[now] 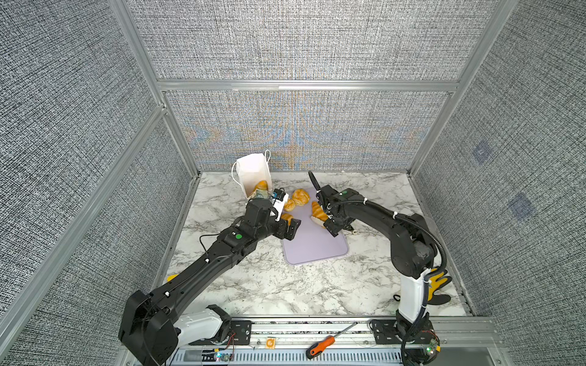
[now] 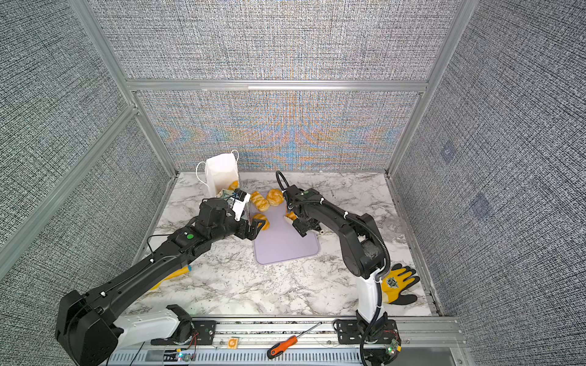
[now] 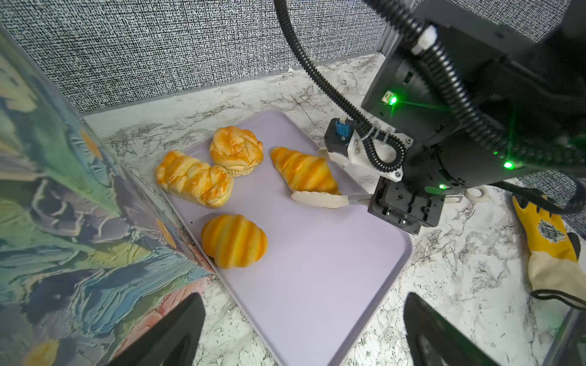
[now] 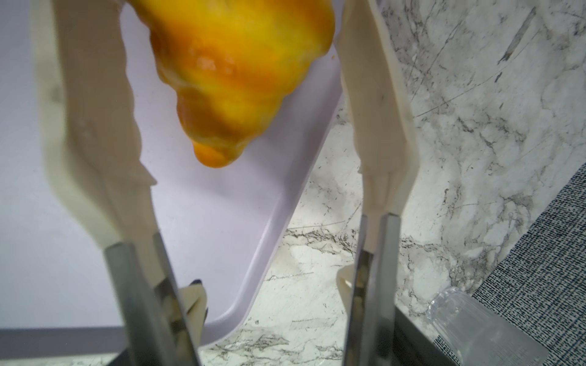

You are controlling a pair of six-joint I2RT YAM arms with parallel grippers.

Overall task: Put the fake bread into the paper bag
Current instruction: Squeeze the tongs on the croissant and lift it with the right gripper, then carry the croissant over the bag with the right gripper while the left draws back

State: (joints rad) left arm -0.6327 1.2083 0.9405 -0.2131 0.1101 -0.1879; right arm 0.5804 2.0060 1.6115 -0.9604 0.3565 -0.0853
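Next, I reach further over the croissant's middle point(image 1: 318, 211) before I close my right gripper and lift, because the croissant point(image 4: 229, 91) sits shallow, toward the ends of the open tongs.
The paper bag point(image 1: 252, 172) point(image 3: 63, 221) stands at the back left with its mouth up, and one fake bread point(image 1: 261, 186) lies inside it. On the lilac tray point(image 1: 314, 250) rest a knotted roll point(image 3: 236, 150), a twisted loaf point(image 3: 195, 182), a striped roll point(image 3: 234, 240) and a croissant point(image 3: 304, 171) point(image 4: 241, 79). My right gripper point(image 4: 228, 28) straddles the croissant with its long white fingers point(image 3: 317, 199), open, a narrow gap showing on each side. My left gripper point(image 3: 304, 336) point(image 1: 291, 229) hovers open and empty over the tray's left edge, next to the bag.
A yellow work glove point(image 1: 439, 282) point(image 3: 551, 247) lies at the right by the right arm's base. Another yellow item point(image 2: 171, 275) shows under the left arm. An orange screwdriver point(image 1: 320, 345) sits on the front rail. A clear plastic piece point(image 4: 475, 326) lies near the right wall.
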